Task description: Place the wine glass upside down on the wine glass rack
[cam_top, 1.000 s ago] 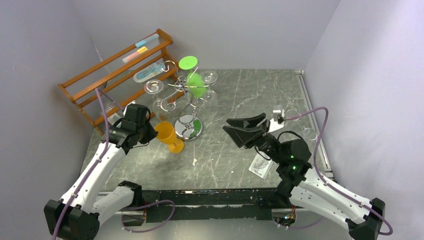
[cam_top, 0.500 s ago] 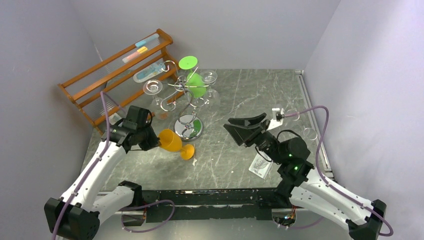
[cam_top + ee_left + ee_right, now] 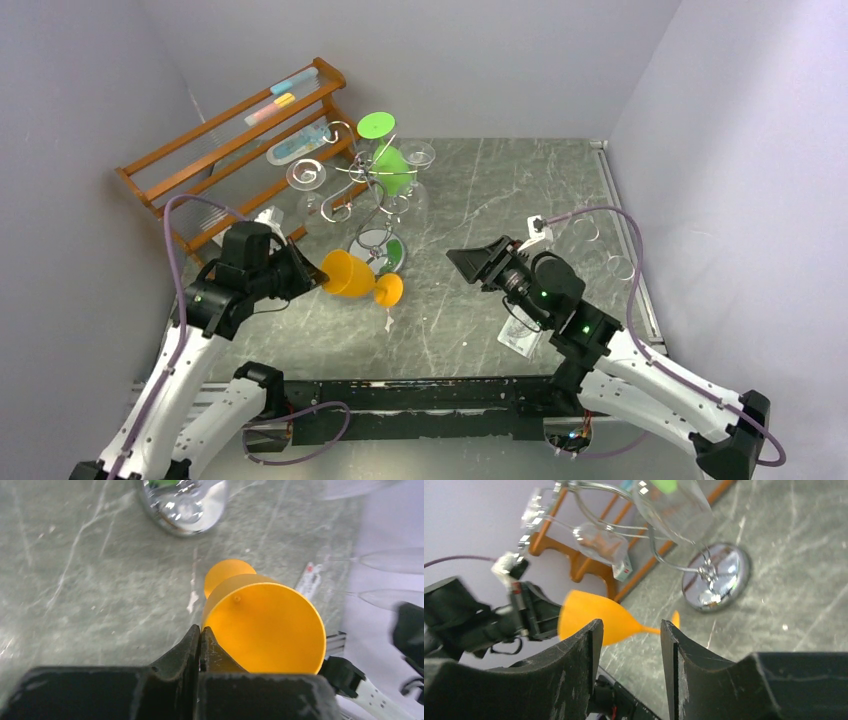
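The tilted orange wine glass is held by its rim (image 3: 329, 273) in my left gripper. Next, my right gripper grabs its stem (image 3: 374, 284) and turns the glass's foot up before hanging it.
An orange wine glass (image 3: 352, 274) hangs sideways above the table, its foot (image 3: 389, 289) pointing right. My left gripper (image 3: 318, 270) is shut on its rim; in the left wrist view the fingers (image 3: 200, 632) pinch the edge of the orange bowl (image 3: 265, 630). The wine glass rack (image 3: 375, 195), a chrome wire stand with a round shiny base (image 3: 378, 252), stands just behind the glass. My right gripper (image 3: 465, 268) is open and faces the glass from the right, apart from it. In the right wrist view the glass stem (image 3: 649, 629) shows in the gap of the gripper (image 3: 631, 625).
A green glass (image 3: 392, 165) and clear glasses (image 3: 308, 178) hang upside down on the wire stand. A slanted wooden shelf rack (image 3: 240, 140) stands at the back left. Clear glasses (image 3: 585, 230) stand upright by the right edge, and a plastic packet (image 3: 522, 330) lies under the right arm.
The left arm has lifted the orange glass, carried it right and tipped it sideways. The right gripper has rolled and turned towards the glass.
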### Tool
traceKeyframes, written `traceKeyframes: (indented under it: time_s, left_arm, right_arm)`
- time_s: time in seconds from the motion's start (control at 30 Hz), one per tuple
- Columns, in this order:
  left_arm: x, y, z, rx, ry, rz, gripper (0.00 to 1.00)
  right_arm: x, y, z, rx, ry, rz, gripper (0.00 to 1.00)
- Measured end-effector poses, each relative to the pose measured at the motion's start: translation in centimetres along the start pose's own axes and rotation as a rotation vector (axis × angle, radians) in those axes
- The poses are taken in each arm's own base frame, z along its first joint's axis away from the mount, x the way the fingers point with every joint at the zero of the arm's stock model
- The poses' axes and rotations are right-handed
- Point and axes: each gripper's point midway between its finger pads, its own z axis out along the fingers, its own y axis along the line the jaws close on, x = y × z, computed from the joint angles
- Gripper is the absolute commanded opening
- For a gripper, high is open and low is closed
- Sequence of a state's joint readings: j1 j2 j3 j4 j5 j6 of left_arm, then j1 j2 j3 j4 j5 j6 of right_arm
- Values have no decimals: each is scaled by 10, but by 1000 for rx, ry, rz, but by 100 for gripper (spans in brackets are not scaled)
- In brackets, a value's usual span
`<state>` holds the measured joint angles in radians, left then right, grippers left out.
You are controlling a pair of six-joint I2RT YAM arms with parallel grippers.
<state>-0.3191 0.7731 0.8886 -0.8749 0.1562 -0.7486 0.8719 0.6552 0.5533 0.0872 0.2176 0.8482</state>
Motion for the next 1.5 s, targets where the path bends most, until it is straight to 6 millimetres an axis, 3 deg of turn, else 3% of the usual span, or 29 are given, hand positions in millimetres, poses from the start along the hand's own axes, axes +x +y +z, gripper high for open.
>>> traceKeyframes:
  time_s: [0.2,0.37,0.47,0.67,1.0,1.1,1.33,1.5]
  left_arm:
    - [-23,-38,-20,221,-159,75,5]
    - [-46,-63,-35,344,-295,138,5]
    - [-51,-73,-29,397,-315,159,5]
    - [-49,-75,-9,438,-309,194,5]
    - [-40,-83,-7,564,-348,258,5]
    - [-38,-84,-9,597,-378,281,5]
    - [-36,-86,-12,638,-412,318,5]
    - [-35,-87,-15,652,-418,348,5]
  right_arm:
    - [30,-25,7,153,97,208,48]
    - [51,-20,17,176,170,405,42]
    - [61,-15,23,186,211,530,39]
    - [50,5,29,130,188,678,43]
    - [27,21,41,199,129,797,39]
    - [34,24,48,240,137,805,38]
    - [62,21,55,354,132,780,53]
    - [62,16,61,392,71,774,53]
